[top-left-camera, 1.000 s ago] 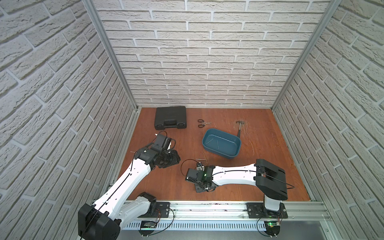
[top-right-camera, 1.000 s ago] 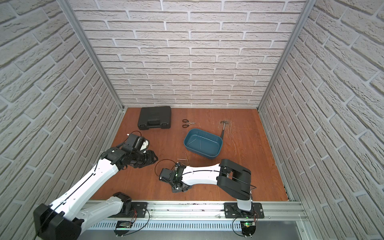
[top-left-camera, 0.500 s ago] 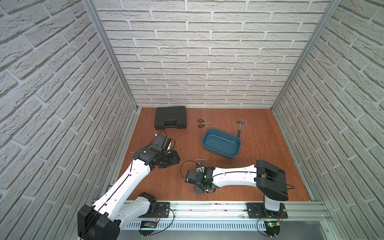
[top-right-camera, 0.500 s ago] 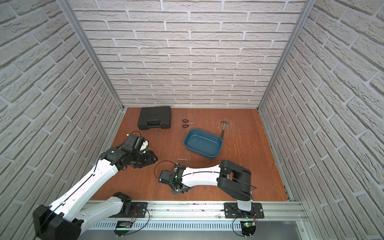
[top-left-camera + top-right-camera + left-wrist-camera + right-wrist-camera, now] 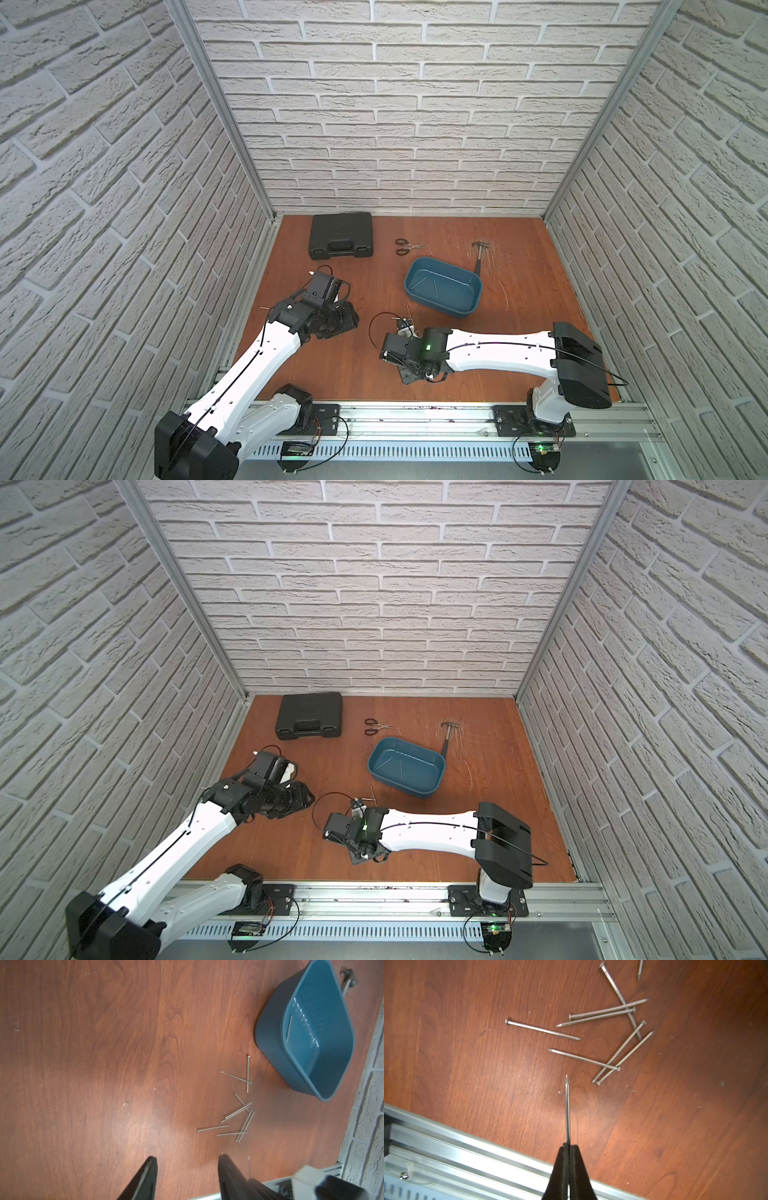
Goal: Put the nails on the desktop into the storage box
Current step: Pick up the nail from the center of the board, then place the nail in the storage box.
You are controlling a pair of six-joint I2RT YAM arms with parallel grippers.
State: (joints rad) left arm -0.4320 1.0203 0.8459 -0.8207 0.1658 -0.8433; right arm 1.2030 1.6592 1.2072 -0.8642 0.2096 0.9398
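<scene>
The held nail hangs free of the loose pile, so the robot's right gripper keeps going to the storage box and lets go over the box's open middle.
In the right wrist view my right gripper is shut on one nail, which sticks out straight ahead over the reddish desktop. Several more nails lie in a loose pile just beyond its tip. In the left wrist view my left gripper stands open and empty, short of the same pile of nails. The teal storage box sits past the pile in both top views, with two nails on its floor. Seen from a top view, the right gripper is low near the front edge.
A black case sits at the back left, with scissors and a hammer behind the box. An aluminium rail runs along the desktop's front edge, close under the right gripper. Brick walls enclose three sides.
The right wrist has shifted only slightly near the front edge. The left arm has not moved.
</scene>
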